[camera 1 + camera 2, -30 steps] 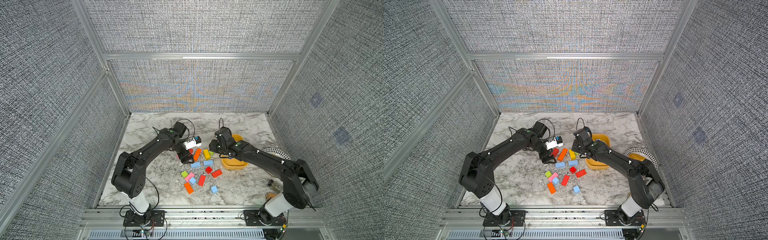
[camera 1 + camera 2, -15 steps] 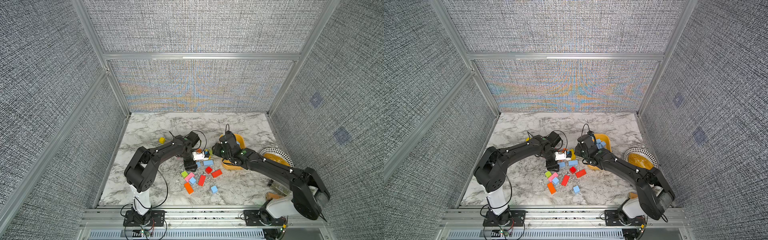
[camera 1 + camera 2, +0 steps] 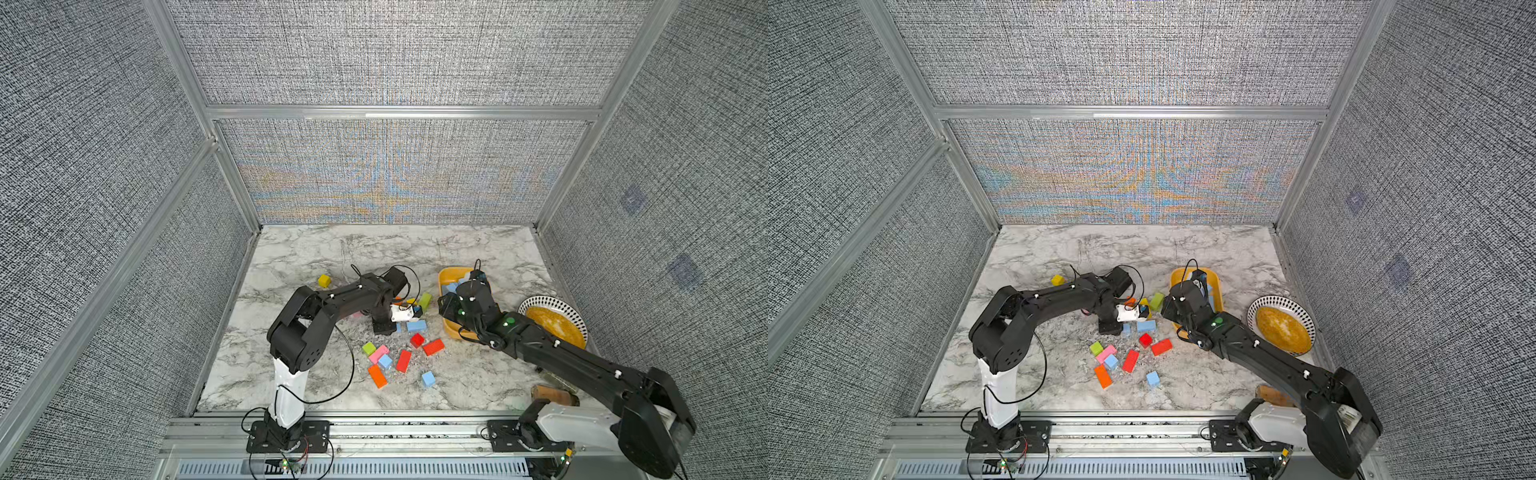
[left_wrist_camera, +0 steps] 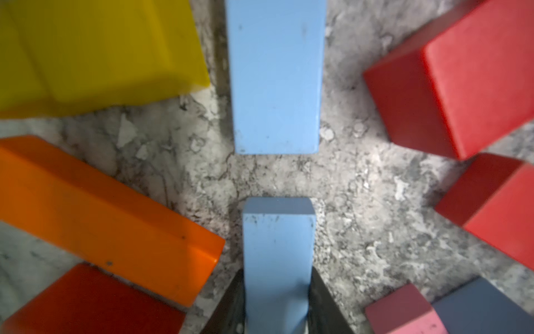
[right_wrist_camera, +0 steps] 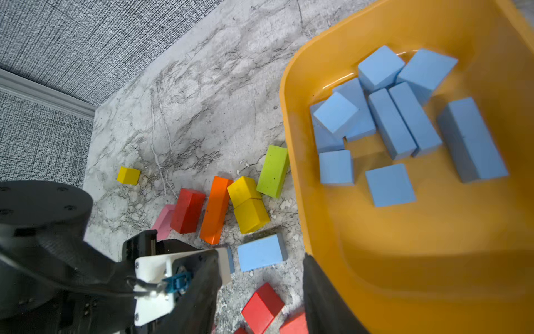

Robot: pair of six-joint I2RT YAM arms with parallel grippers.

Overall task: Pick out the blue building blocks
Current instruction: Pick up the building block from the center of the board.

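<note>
Next, I take the block's loose end (image 4: 279, 225) with my right gripper, because my left gripper is holding the blue building block away from the tray (image 5: 417, 195) by my right gripper.
In the left wrist view my left gripper (image 4: 277, 292) is shut on a blue building block (image 4: 278, 254) that rests on the marble, with another blue brick (image 4: 276, 78) just beyond it. In both top views this gripper (image 3: 384, 328) (image 3: 1108, 326) is low in the block pile. A blue brick (image 3: 416, 326) and two blue cubes (image 3: 385, 361) (image 3: 428, 379) lie loose on the table. Several blue blocks (image 5: 390, 124) fill the orange-yellow tray (image 5: 404, 245). My right gripper (image 5: 260, 295) stands open and empty at the tray's left edge (image 3: 445, 308).
Red, orange, yellow, green and pink blocks (image 3: 404, 360) are scattered around the blue ones. A lone yellow cube (image 3: 324, 281) sits far left. A patterned plate (image 3: 579, 322) with yellow contents stands right of the tray (image 3: 446, 276). A brown object (image 3: 550, 392) lies front right.
My left gripper came down into the pile and closed on a blue block. The right arm swung toward the tray and has stayed open.
</note>
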